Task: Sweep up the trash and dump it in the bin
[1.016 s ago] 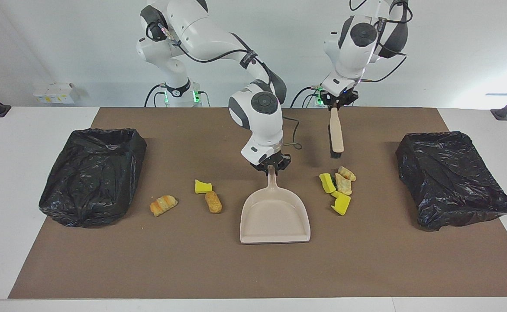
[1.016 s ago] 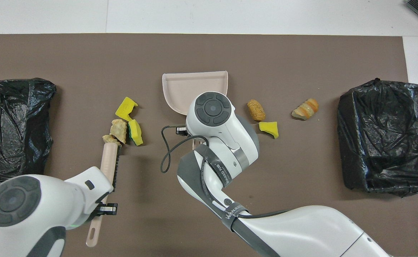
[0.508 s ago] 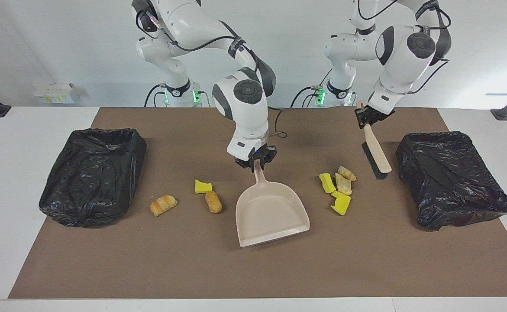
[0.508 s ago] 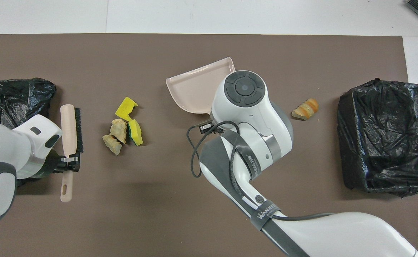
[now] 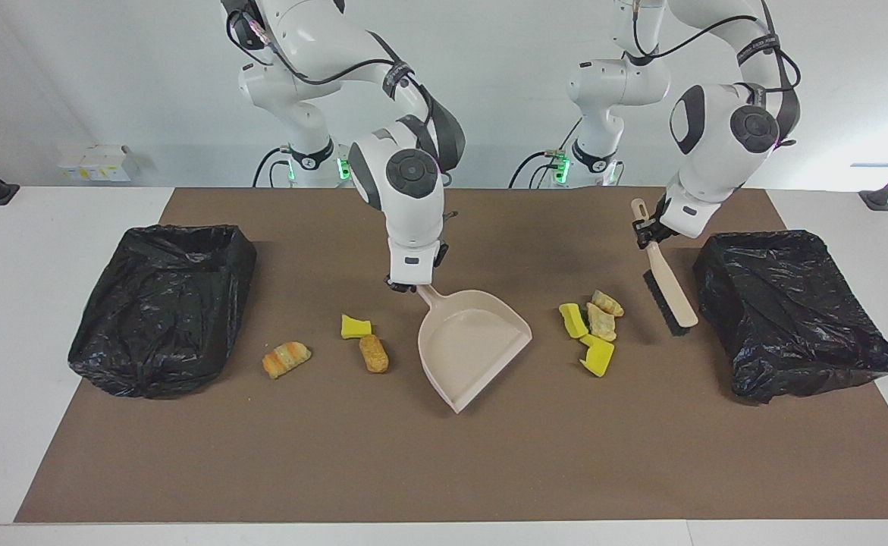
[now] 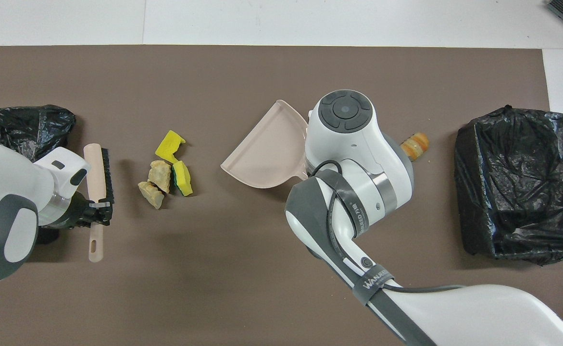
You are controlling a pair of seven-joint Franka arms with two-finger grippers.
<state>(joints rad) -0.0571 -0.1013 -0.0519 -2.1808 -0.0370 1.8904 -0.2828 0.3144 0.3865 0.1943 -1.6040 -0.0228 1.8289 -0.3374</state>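
Observation:
Next, I turn the dustpan square to the brush (image 6: 95, 167) with my right gripper before I sweep the trash cluster in with my left gripper, because the dustpan's opening (image 6: 251, 134) slants past the cluster.
My right gripper (image 5: 415, 287) is shut on the handle of the beige dustpan (image 5: 470, 345), whose mouth is angled toward a cluster of trash (image 5: 591, 330) of yellow sponge chunks and tan lumps. My left gripper (image 5: 644, 230) is shut on the handle of the beige brush (image 5: 669, 288), held low between that cluster and the black-bagged bin (image 5: 789, 311) at the left arm's end. From overhead, the brush (image 6: 97, 168) has its bristles facing the cluster (image 6: 168, 170), the left gripper (image 6: 99, 209) grips it, and the dustpan (image 6: 264, 154) shows. The right wrist hides its own gripper there.
A yellow sponge piece (image 5: 355, 327), a brown lump (image 5: 373, 353) and a striped pastry (image 5: 287, 359) lie between the dustpan and the second black bin (image 5: 163, 303) at the right arm's end. Overhead, only the pastry (image 6: 416, 144) and that bin (image 6: 517, 182) show.
The left arm carried the brush from the robots' side of the cluster round to its bin side. The right gripper moved toward its own end and swung the dustpan's mouth toward the cluster.

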